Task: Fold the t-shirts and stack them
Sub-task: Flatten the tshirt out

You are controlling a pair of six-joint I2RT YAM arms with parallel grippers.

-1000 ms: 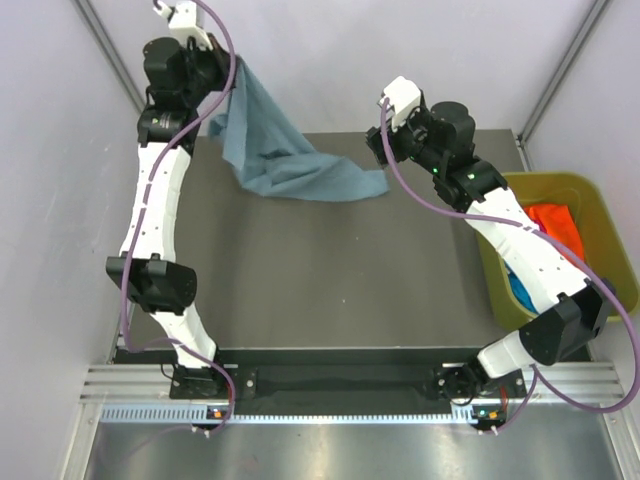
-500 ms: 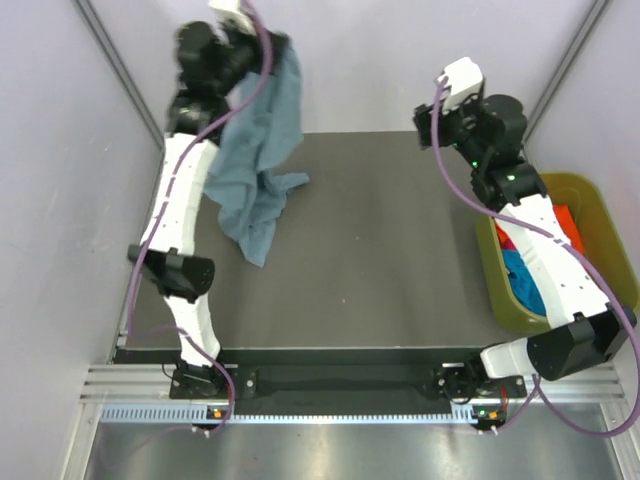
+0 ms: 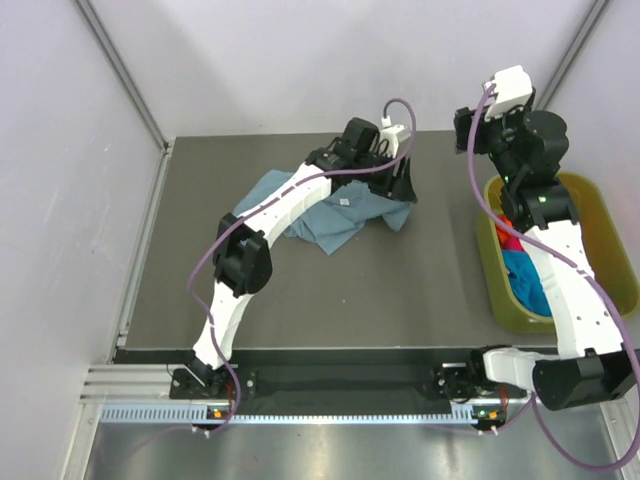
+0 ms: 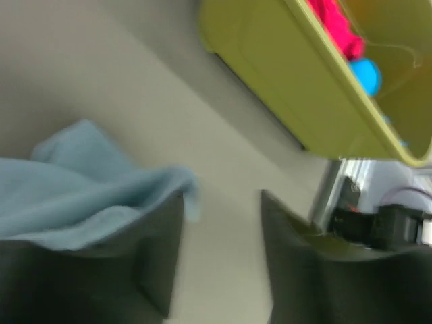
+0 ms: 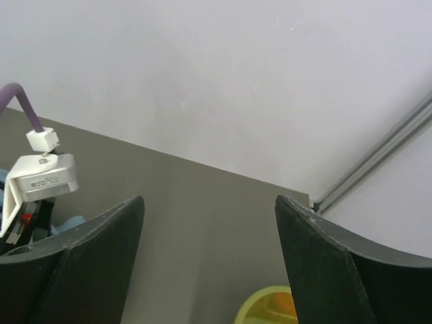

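My left arm is reaching across the crumpled grey-blue t-shirt, so my left gripper should move back and my right gripper should grab the t-shirt's near edge below the neck tag.
The grey-blue t-shirt lies crumpled on the dark table at back centre, its white neck tag facing up. My left gripper sits low at the shirt's right edge. In the left wrist view the left gripper is open with bare table between the fingers, and a fold of the grey-blue t-shirt rests against the outside of the left finger. My right gripper hangs raised at back right. Seen from its own wrist, the right gripper is open and holds nothing.
An olive-yellow bin stands at the table's right edge with an orange-red shirt, magenta cloth and a turquoise shirt inside. The bin is below the right arm, magenta cloth showing in it. Walls enclose the back and sides.
The left arm swung the grey-blue t-shirt down from high at back left onto the table, moved right, and opened its jaws off the cloth. The right arm rose and drew back rightward.
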